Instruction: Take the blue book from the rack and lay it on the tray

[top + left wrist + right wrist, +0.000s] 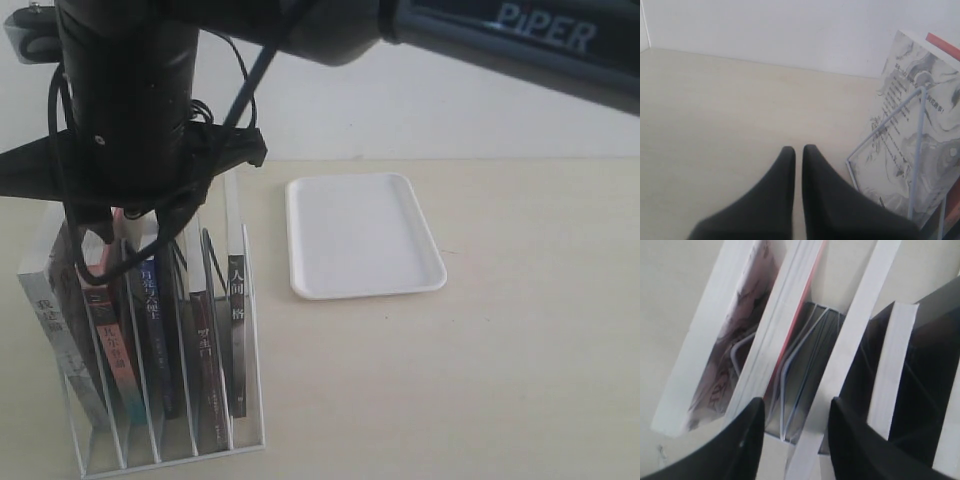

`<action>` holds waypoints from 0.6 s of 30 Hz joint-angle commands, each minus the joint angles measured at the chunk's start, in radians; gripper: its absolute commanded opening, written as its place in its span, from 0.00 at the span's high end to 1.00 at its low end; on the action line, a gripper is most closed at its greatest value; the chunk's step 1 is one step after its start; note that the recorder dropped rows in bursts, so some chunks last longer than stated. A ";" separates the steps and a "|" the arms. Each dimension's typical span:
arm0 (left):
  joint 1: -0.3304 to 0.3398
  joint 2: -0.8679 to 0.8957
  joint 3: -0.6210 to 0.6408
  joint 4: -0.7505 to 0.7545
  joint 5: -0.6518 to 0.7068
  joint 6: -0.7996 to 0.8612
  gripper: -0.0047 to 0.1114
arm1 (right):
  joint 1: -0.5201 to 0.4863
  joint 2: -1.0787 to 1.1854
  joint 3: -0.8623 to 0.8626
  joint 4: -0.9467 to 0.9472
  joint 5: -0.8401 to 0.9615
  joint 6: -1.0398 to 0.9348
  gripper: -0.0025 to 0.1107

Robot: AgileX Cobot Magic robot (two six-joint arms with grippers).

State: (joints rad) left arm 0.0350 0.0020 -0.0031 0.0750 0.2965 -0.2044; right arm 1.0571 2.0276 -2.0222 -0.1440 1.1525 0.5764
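The blue book's page edge [829,385] is close under one finger, so the robot's right gripper should move toward the black-spined books [893,371] and get the blue book's page edge evenly between its fingers before it closes.
The white wire rack [252,436] stands at the front left with several upright books. The blue book [151,318], blue spine with white characters, is in a middle slot between a red-spined book [108,345] and black-spined ones. My right arm [130,120] reaches across and hangs over the rack. My right gripper [796,409] is open above the book tops, its fingers either side of a thin white page edge [850,340] next to wire dividers [789,371]. The white tray [362,235] lies flat to the right of the rack. My left gripper [798,151] is shut on nothing beside the rack.
A marble-patterned book [910,135] fills the rack's outermost slot, close to my left fingers. Black cables [240,95] dangle from the right arm over the rack. A white wall [420,110] runs behind the table.
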 commanded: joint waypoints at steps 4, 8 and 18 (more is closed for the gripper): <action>0.003 -0.002 0.003 0.000 -0.001 0.005 0.92 | 0.000 0.009 -0.002 0.000 -0.002 -0.009 0.62; 0.003 -0.002 0.003 0.000 -0.001 0.005 0.92 | 0.000 0.011 -0.002 -0.003 0.005 -0.006 0.62; 0.003 -0.002 0.003 0.000 -0.001 0.005 0.92 | 0.000 0.032 -0.002 -0.001 0.030 -0.006 0.65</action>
State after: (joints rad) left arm 0.0350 0.0020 -0.0031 0.0750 0.2965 -0.2044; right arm 1.0571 2.0644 -2.0222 -0.1440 1.1716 0.5764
